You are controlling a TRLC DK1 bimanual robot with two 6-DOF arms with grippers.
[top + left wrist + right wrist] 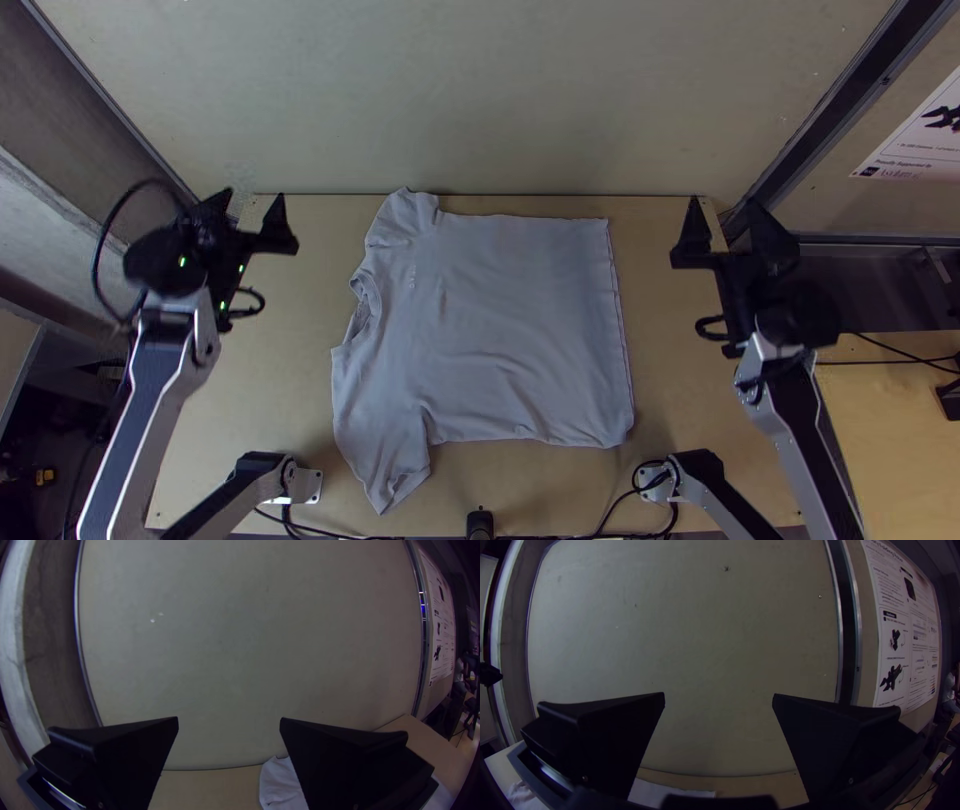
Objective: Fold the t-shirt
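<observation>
The t-shirt is spread out with soft wrinkles (500,365), so its far edge (522,218) will fold over in a band when the robot lifts that edge, while its near half stays spread.
The pale grey-lilac t-shirt (500,330) lies spread flat on the table, hem edge to the right, collar and sleeves to the left, one sleeve toward the near edge, somewhat wrinkled. My left gripper (252,215) stands open over the table's far left corner, apart from the shirt. My right gripper (728,225) is open over the far right corner, also clear of the cloth. In the left wrist view, my left gripper (229,720) has nothing between its fingers, and part of the shirt (282,785) shows beside one finger. My right gripper (719,696) is likewise empty, with some shirt (665,792) below.
A pale wall panel (500,90) rises behind the table (680,400). Two arm-like fixtures with cables stand at the near edge, with a small black object (480,522) between them. A printed poster (915,140) hangs at the right.
</observation>
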